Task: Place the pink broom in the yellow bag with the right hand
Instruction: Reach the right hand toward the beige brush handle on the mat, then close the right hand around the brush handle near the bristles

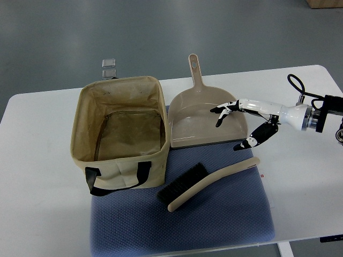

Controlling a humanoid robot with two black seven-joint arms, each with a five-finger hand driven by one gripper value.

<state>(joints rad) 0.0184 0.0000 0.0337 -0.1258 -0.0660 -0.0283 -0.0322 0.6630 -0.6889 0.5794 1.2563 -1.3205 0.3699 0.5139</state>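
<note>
The pink broom seems to be longer than the yellow bag's opening (pixel 120 118), so the broom's handle (pixel 231 170) will poke out beyond the bag's rim when the robot lowers it in.
The pink broom (pixel 203 182) is a pale hand brush with black bristles. It lies diagonally on the blue mat (pixel 214 225), bristles to the left, handle end to the upper right. The yellow bag (pixel 119 131) is an open tan fabric bin with black handles, standing left of the broom. My right hand (pixel 236 126) comes in from the right edge and hovers over the right part of the dustpan, just above the broom's handle end. Its fingers are spread and hold nothing. No left arm shows.
A beige dustpan (pixel 203 115) lies between the bag and my right hand, its handle pointing away. The white table (pixel 37 203) ends close below the mat. A small clear object (pixel 109 68) sits behind the bag at the table's far edge.
</note>
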